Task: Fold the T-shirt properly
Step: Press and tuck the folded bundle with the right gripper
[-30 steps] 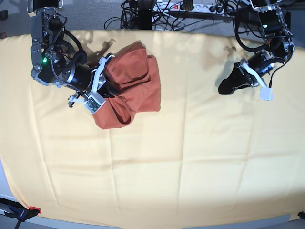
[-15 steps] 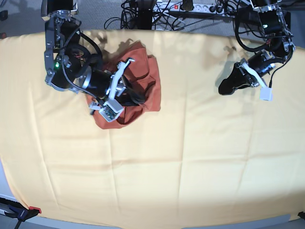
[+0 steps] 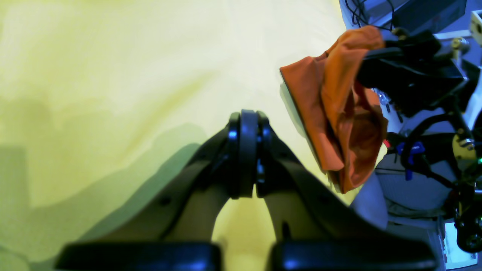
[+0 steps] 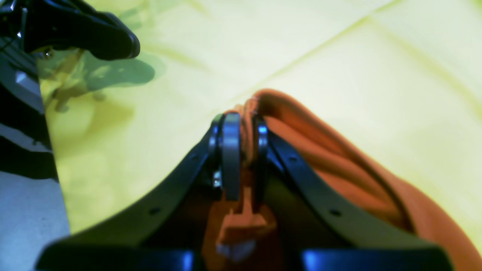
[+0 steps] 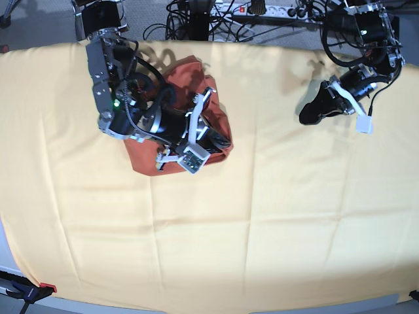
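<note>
I should lay its edge in my right gripper (image 5: 224, 156) flat, then spread the T-shirt's far end (image 5: 191, 67) before folding, because the T-shirt is still bunched from one to the other.
The rust-orange T-shirt (image 5: 184, 73) lies bunched at the back left of the table, largely covered by my right arm. My right gripper (image 5: 221, 141) is at the shirt's right edge. In the right wrist view this gripper (image 4: 243, 126) is shut on a fold of the T-shirt (image 4: 339, 165), with orange fabric pinched between its fingertips. My left gripper (image 5: 306, 119) hovers at the back right, well apart from the shirt. It is shut with nothing in it, as the left wrist view shows (image 3: 244, 120), with the T-shirt (image 3: 331, 113) lifted in the distance.
A pale yellow cloth (image 5: 262, 229) covers the whole table. Cables and a power strip (image 5: 262, 10) run along the far edge. A red clamp (image 5: 47, 286) sits at the near left corner.
My right arm has swung to the right over the shirt, carrying a pinched fold from its left side toward its right edge. The left arm has barely shifted.
</note>
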### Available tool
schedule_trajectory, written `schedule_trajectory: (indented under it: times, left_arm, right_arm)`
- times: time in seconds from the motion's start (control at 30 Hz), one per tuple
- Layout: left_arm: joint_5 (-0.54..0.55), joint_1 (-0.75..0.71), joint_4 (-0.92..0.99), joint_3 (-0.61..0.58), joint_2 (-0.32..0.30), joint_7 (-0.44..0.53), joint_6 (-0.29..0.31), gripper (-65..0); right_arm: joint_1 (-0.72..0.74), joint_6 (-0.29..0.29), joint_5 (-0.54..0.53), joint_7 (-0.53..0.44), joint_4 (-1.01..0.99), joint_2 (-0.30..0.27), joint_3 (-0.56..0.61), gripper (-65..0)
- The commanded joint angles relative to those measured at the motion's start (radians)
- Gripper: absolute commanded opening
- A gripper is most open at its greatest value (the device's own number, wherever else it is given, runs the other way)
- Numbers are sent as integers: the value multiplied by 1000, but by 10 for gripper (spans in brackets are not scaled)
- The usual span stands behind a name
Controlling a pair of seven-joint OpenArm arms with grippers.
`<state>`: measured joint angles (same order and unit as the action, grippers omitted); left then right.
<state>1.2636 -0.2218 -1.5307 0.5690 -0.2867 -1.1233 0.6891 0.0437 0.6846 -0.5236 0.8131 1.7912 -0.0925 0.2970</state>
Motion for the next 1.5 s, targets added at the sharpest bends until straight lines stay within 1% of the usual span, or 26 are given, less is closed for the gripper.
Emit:
schedule_trajectory:
  times: [0.0,0.1,0.27,0.3,0.33,0.37,0.43,0.47,0.5,0.57,0.63,0.73,0.83,0.87,0.9,0.93,0.97,1.0,1.07,1.1,1.17,1.27,1.3,1.37,1.4,1.47]
  left_arm:
    - [27,9,-16,3,-15,15,9,-650]
    - [28,8,-16,3,-15,15,9,-650]
    - [27,9,-16,3,-15,15,9,-650]
    - [28,8,-16,3,-15,15,9,-650]
    - [27,8,-16,3,-15,15,9,-650]
    - [27,9,-16,3,-15,15,9,-650]
    - [28,9,-16,3,-15,16,9,-650]
    - [28,9,-16,3,-15,16,9,-650]
    - [27,9,-16,3,-15,16,9,-650]
    - [28,9,-16,3,-15,16,9,-650]
    - [28,9,-16,3,-16,16,9,-650]
    - [27,8,-16,3,-15,15,9,-650]
    - [27,6,-16,3,-16,16,9,-650]
    - [28,6,-16,3,-16,16,9,-650]
    - [27,6,-16,3,-16,16,9,-650]
    - [27,6,-16,3,-16,16,9,-650]
    - [24,6,-16,3,-18,16,9,-650]
    - [9,6,-16,2,-19,16,9,-650]
    - [-16,6,-16,1,-27,16,9,-650]
    - [-18,6,-16,1,-32,18,9,-650]
    - [-17,6,-16,1,-35,19,9,-650]
    - [-17,6,-16,1,-35,23,9,-650]
    - [-17,7,-16,1,-35,23,9,-650]
    - [-17,7,-16,1,-35,24,9,-650]
    - [-17,9,-16,1,-35,24,9,-650]
    - [-16,9,-16,1,-35,24,9,-650]
  right_arm:
    - [36,14,-18,-48,-8,7,0,-569]
    - [73,14,-18,-52,-69,27,0,-569]
    - [106,14,-18,-52,-84,45,0,-568]
    - [107,14,-18,-53,-84,49,0,-554]
    - [106,14,-18,-53,-84,56,0,-510]
    - [106,14,-17,-52,-87,64,0,-436]
    - [106,14,-13,-51,-103,81,0,-254]
    - [106,14,-6,-54,-108,87,0,-201]
    - [106,14,-2,-55,-109,93,0,-185]
    - [114,14,-15,-51,-109,98,0,-185]
    - [134,14,-79,-6,-101,97,-2,-185]
    - [160,14,-171,159,-37,95,-3,-185]
    - [161,14,-221,329,58,89,-3,-188]
    - [157,14,-242,360,81,76,-3,-190]
    - [148,14,-261,363,97,59,-3,-209]
    - [140,14,-267,361,106,38,-3,-246]
    - [132,14,-266,359,111,19,-3,-301]
    - [128,14,-264,364,112,0,-3,-380]
    - [125,14,-266,397,112,-38,-3,-571]
    - [125,14,-269,423,112,-55,-3,-643]
    - [118,14,-312,470,112,-98,-3,-650]
    - [92,14,-487,547,112,-163,-3,-650]
    - [83,14,-544,578,112,-174,-3,-650]
    - [67,14,-654,583,112,-183,-3,-646]
    - [58,14,-702,583,112,-185,-3,-611]
    - [31,14,-757,583,112,-186,-3,-506]
